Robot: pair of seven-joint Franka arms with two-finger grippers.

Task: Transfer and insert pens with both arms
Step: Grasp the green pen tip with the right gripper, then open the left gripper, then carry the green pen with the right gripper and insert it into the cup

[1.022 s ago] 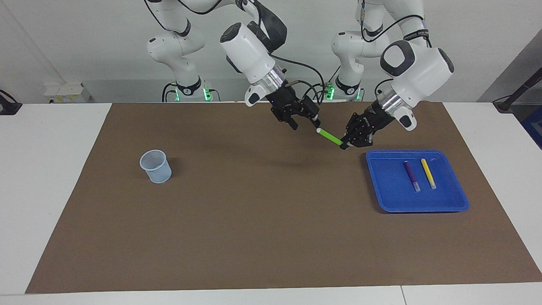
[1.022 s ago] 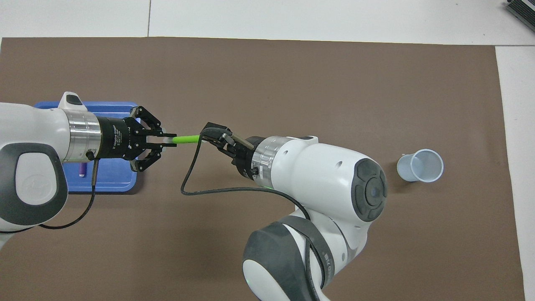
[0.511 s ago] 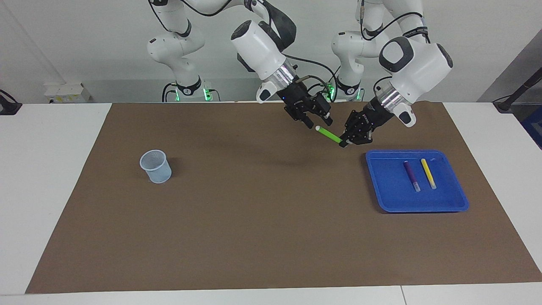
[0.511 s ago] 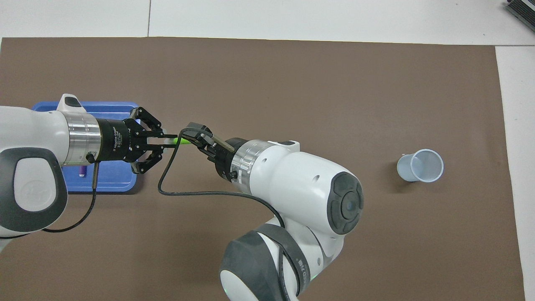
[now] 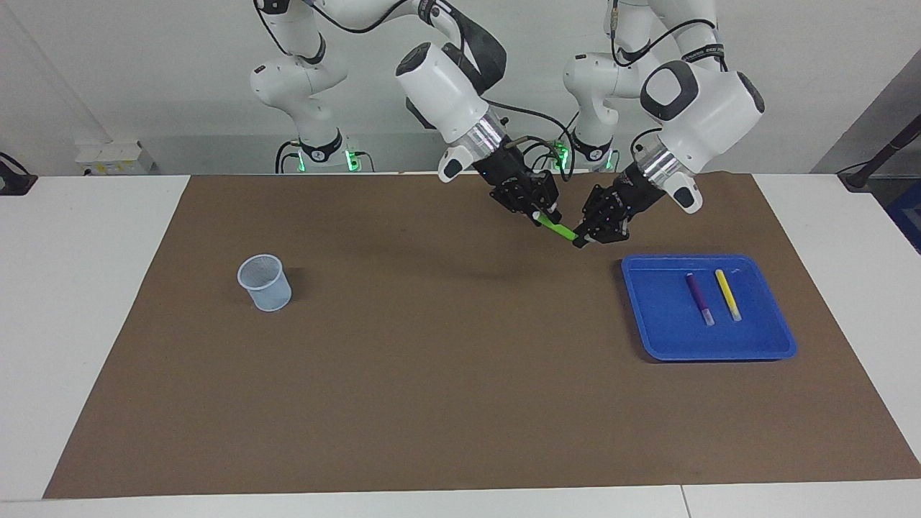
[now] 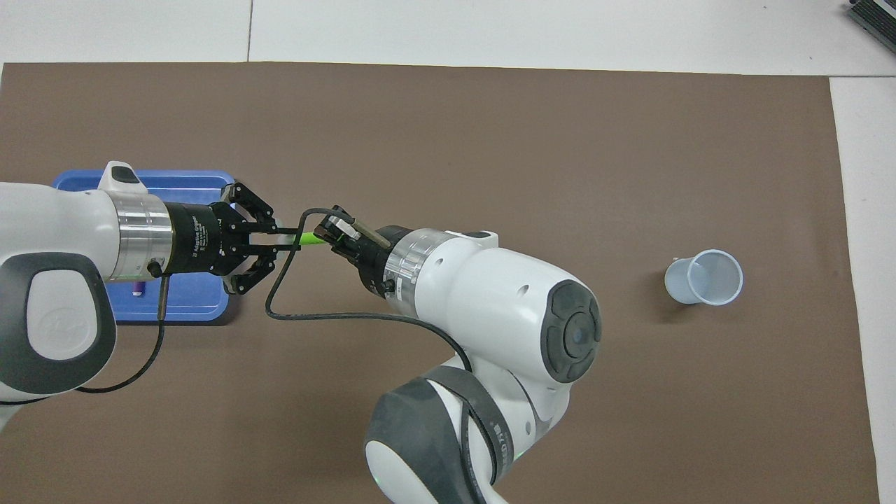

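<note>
Next, I open my left gripper, which is shut on the green pen [image 5: 557, 226] far from the light blue cup [image 5: 262, 275], and back it off before my right gripper puts the pen in.
The bright green pen [image 5: 560, 229] hangs in the air between both grippers, over the brown mat beside the blue tray. My left gripper [image 5: 580, 240] is shut on its pale end. My right gripper [image 5: 541, 214] is closed on its green end. In the overhead view the green pen [image 6: 313, 239] bridges the left gripper [image 6: 283, 238] and the right gripper [image 6: 329, 232]. The dark purple pen [image 5: 698, 297] and the yellow pen [image 5: 727, 293] lie side by side in the tray.
The blue tray [image 5: 662, 338] sits at the left arm's end of the table. A pale mesh cup [image 5: 265, 282] stands upright toward the right arm's end. A brown mat [image 5: 432, 374] covers the table.
My right gripper has moved in toward the left gripper and its fingers have closed on the green pen's green end. The left gripper has kept its hold and barely moved.
</note>
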